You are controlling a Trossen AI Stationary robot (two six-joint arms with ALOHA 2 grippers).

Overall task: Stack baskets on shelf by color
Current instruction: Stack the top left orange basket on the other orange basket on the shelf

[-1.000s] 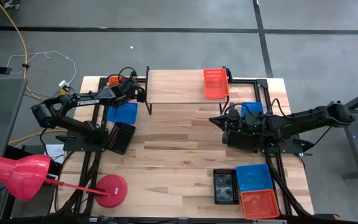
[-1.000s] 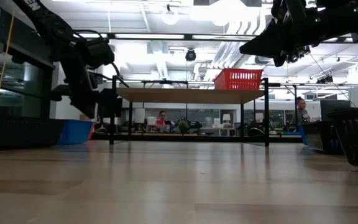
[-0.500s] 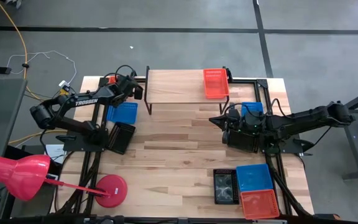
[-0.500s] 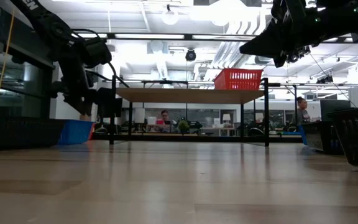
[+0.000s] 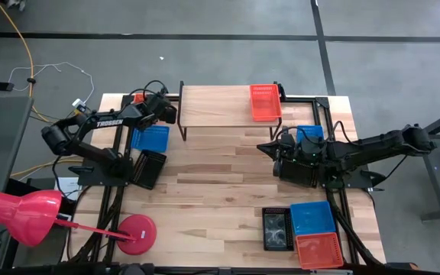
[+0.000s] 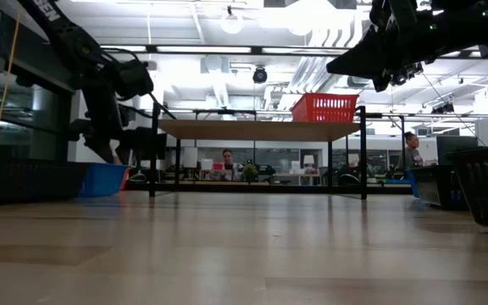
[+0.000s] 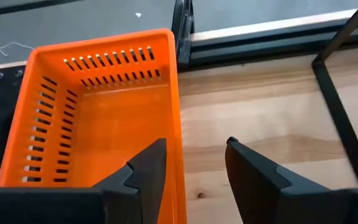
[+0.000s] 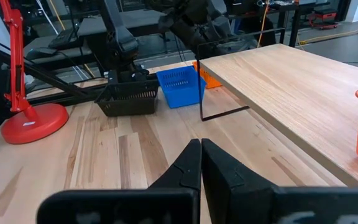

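Observation:
The robot's left gripper should pass the corner orange basket (image 7: 115, 124) to the right gripper, since the second orange basket (image 5: 265, 102) stands on the end of the shelf by that right gripper.
An orange basket (image 7: 98, 118) sits on the table at the far left corner (image 5: 138, 98), beside the shelf's (image 5: 228, 107) left legs. My left gripper (image 7: 194, 142) hangs open above it (image 5: 159, 108). One finger is over the basket's inside and the other is over the bare table, with the basket's shelf-side long wall (image 7: 178, 124) between them. A second orange basket (image 5: 266, 101) stands on the right end of the shelf. My right gripper (image 8: 201, 146) is shut and empty, hovering over the table right of centre (image 5: 270, 147).
A blue basket (image 5: 150, 137) and a black basket (image 5: 150, 168) lie at the left. A blue basket (image 5: 309, 134) lies at the right. A black (image 5: 275, 228), a blue (image 5: 312, 218) and an orange basket (image 5: 319, 250) lie near right. A red lamp's base (image 5: 136, 233) stands near left.
My left gripper has opened. It has also drawn a little toward the table's far left corner, away from the shelf's left leg and over the orange basket. The right arm has kept still and no basket has moved.

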